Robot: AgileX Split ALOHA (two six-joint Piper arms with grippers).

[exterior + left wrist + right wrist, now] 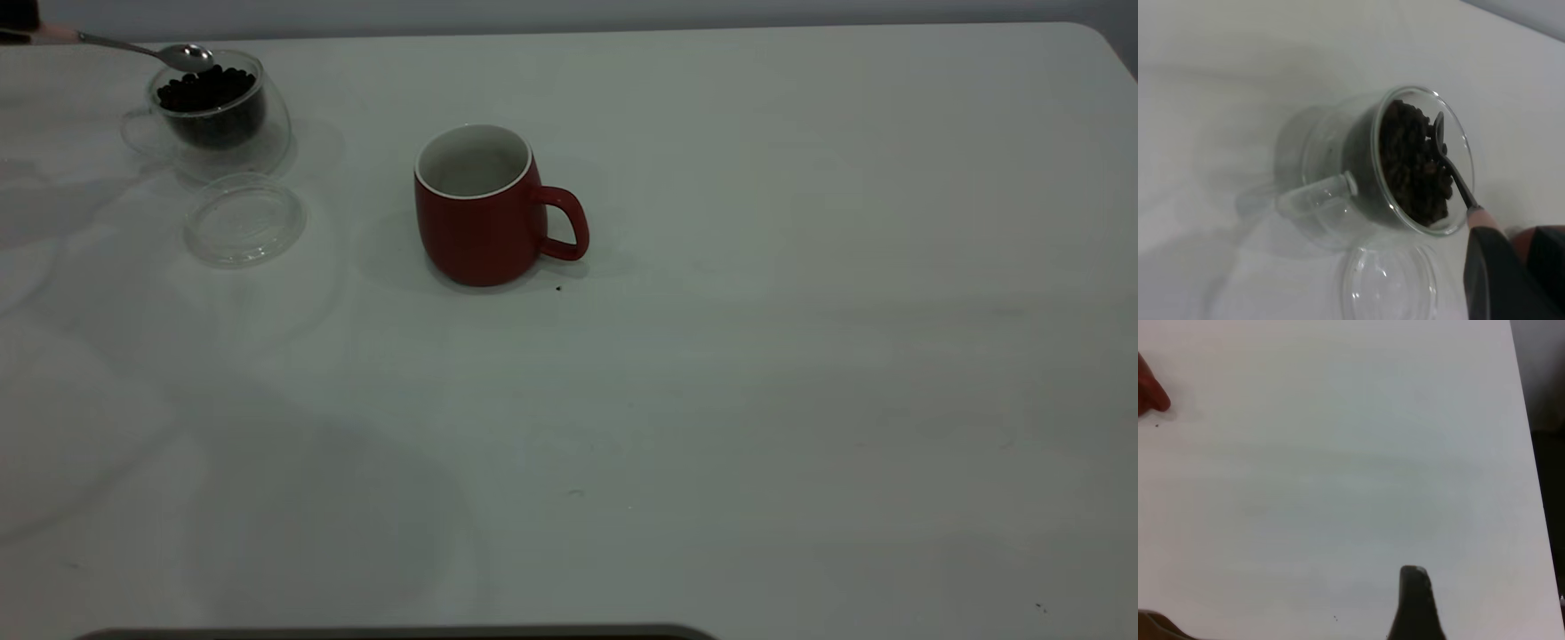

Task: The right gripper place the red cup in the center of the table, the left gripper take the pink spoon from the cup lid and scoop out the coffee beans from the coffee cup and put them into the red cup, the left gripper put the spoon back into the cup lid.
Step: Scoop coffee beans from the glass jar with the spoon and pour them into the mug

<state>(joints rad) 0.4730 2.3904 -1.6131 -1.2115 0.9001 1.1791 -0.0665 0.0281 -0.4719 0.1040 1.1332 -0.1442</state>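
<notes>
The pink spoon's bowl [188,58] is hanging empty over the coffee beans, so next my left gripper lowers it into the beans [204,92] and scoops, and only then moves to the red cup.
The red cup [480,209] stands upright and empty near the table's [711,400] middle, its handle toward the right. The coffee cup [218,116], full of coffee beans [206,92], stands at the far left. The cup lid [244,220] lies bare in front of it. My left gripper [22,27] at the top left corner is shut on the pink spoon's handle [1481,217]. The spoon's shiny bowl [185,57] sits at the cup's rim, over the beans [1411,167], and looks empty. My right gripper [1281,593] is open and empty over bare table, to the right of the red cup [1148,390].
The table's far edge runs just behind the coffee cup, and its right edge [1531,453] shows in the right wrist view. A few dark specks lie on the table, one by the red cup's base [557,288].
</notes>
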